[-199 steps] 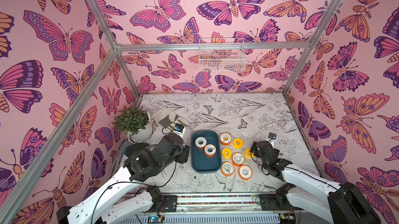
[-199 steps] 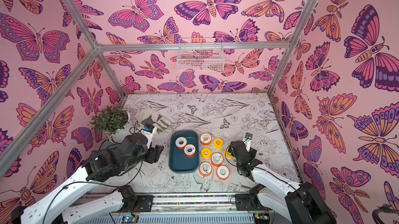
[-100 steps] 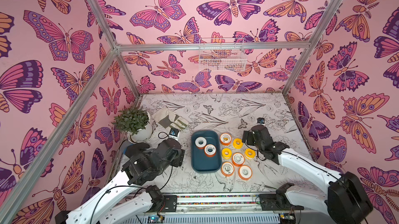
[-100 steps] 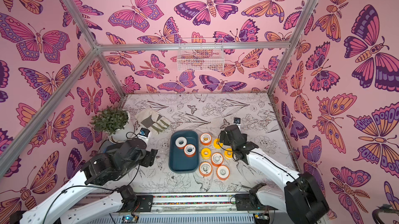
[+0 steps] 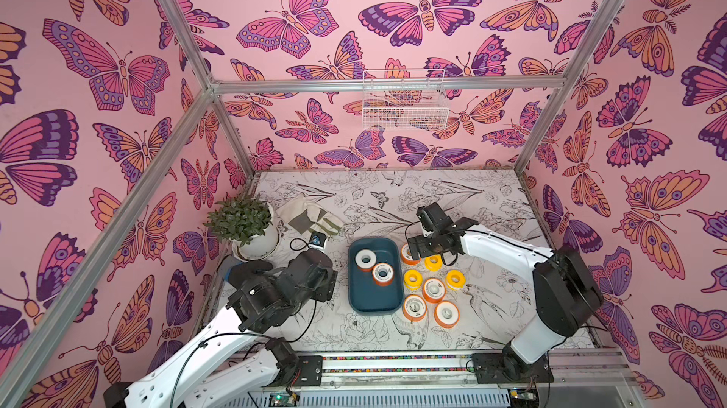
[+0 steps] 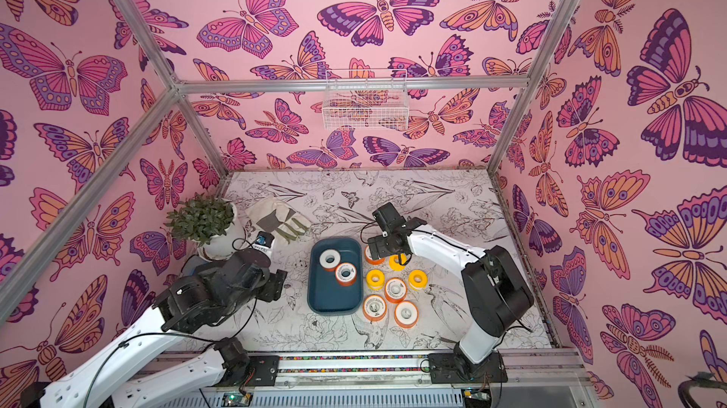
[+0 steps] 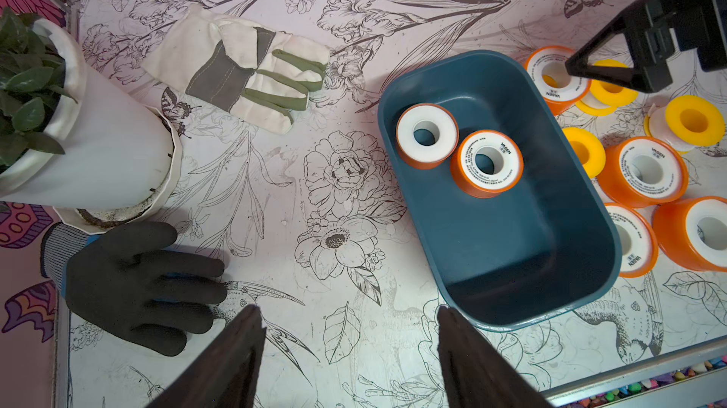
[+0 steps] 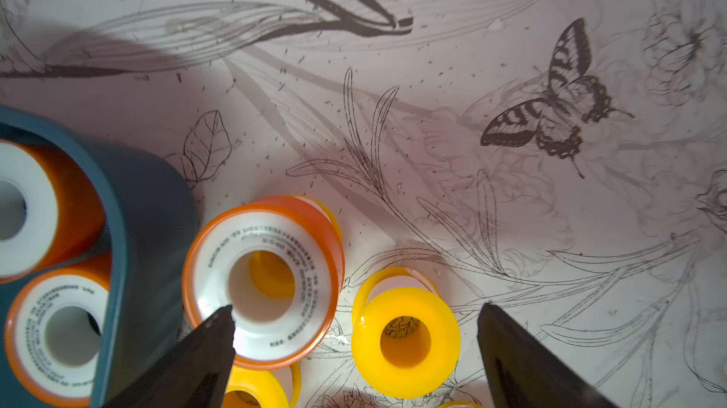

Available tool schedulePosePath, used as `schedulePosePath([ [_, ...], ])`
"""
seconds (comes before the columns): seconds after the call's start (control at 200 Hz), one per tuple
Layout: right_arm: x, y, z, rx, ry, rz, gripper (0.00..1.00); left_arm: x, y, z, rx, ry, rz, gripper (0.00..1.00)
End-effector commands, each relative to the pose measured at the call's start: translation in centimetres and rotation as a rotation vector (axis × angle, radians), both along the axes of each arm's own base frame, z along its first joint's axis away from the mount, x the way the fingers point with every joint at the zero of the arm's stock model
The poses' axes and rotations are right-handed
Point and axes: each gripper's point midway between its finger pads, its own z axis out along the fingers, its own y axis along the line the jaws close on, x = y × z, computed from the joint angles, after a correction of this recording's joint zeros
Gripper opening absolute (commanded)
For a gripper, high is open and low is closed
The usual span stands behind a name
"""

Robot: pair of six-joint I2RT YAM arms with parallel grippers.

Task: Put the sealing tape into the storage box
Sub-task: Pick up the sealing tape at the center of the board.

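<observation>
One orange spool is on top of a yellow spool (image 8: 274, 275), across the storage box from the robot's left gripper, so the right gripper should take the orange spool (image 8: 265, 237) off first.
The dark teal storage box (image 5: 371, 303) (image 7: 511, 248) lies mid-table with two orange, white-faced spools of sealing tape (image 5: 365, 259) (image 5: 382, 274) in its far half. Several more spools, orange (image 5: 433, 290) and yellow (image 5: 412, 280), lie on the table just right of it. My right gripper (image 5: 423, 252) (image 8: 356, 309) hangs open over the farthest pair. One finger shows over the rim of an orange spool (image 8: 314, 268), and a yellow spool (image 8: 440, 331) lies between the fingers. My left gripper (image 5: 328, 282) (image 7: 349, 309) is open and empty, left of the box's near end.
A potted plant (image 5: 248, 225) and a white work glove (image 5: 310, 217) lie at the far left. A black glove (image 7: 130, 284) rests at the left table edge beside my left arm. A white wire basket (image 5: 405, 101) hangs on the back wall.
My right arm has swung from the near right of the spools away and leftward, ending over the farthest ones by the box. The left arm has barely shifted.
</observation>
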Motion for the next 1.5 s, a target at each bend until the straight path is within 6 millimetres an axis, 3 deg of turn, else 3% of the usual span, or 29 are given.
schedulePosePath([
  [0.0,-1.8,0.2,-0.2,-0.035,0.099,0.093,1.00,0.0,0.7,-0.8,0.037,0.018,0.018,0.74],
  [0.295,-3.2,1.3,-0.9,-0.047,0.144,0.183,0.99,0.2,0.7,-1.2,0.048,0.039,0.025,0.74],
  [0.711,-2.1,3.2,-1.9,-0.069,0.153,0.220,0.97,0.3,0.7,-1.4,0.052,0.045,0.029,0.75],
  [1.066,-1.0,4.4,-2.3,-0.058,0.154,0.221,0.88,0.4,0.7,-1.6,0.057,0.053,0.026,0.75],
  [1.497,-1.2,4.8,-2.0,-0.028,0.161,0.212,0.78,0.4,0.5,-1.8,0.060,0.062,0.018,0.75],
])
